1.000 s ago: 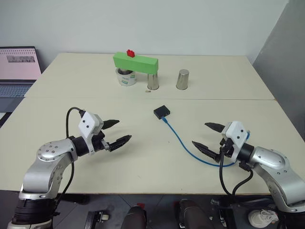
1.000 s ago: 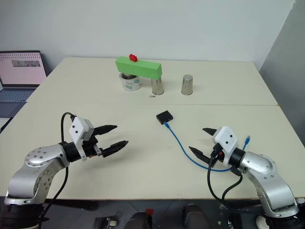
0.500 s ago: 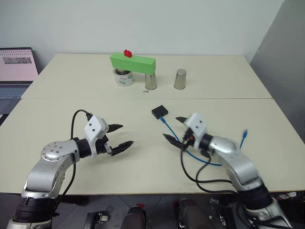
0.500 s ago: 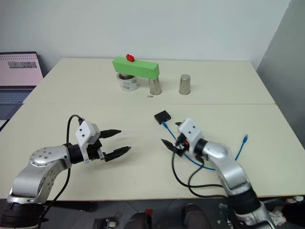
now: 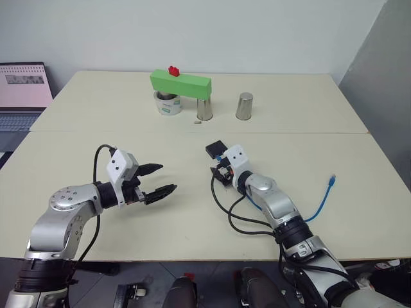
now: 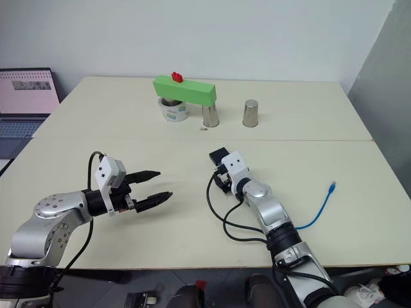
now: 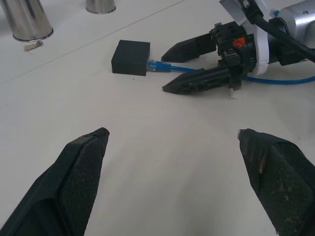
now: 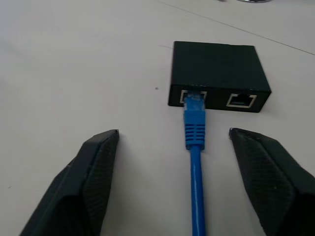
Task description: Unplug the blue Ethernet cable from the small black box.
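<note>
I expect the small black box (image 5: 216, 149) to come along when I lift the cable, because the plug is in its port (image 8: 194, 100) and the box lies free.
The small black box (image 5: 216, 150) lies flat near the middle of the table. The blue Ethernet cable (image 8: 195, 147) is plugged into its left port, and the port beside it is empty. The cable runs back under my right arm, and its free plug end (image 5: 331, 180) lies out to the right. My right gripper (image 5: 218, 173) is open just short of the box, with one finger on each side of the cable and neither touching it. My left gripper (image 5: 164, 178) is open over bare table well to the left, holding nothing.
At the back, a green block (image 5: 180, 82) with a small red piece on top bridges a white roll of tape and a steel cup. Another steel cup (image 5: 243, 106) stands to their right. A laptop (image 5: 22, 86) sits at the far left.
My right arm has swung in from the table's front right to the box, so the cable now lies between its fingers. The left arm has stayed in place.
</note>
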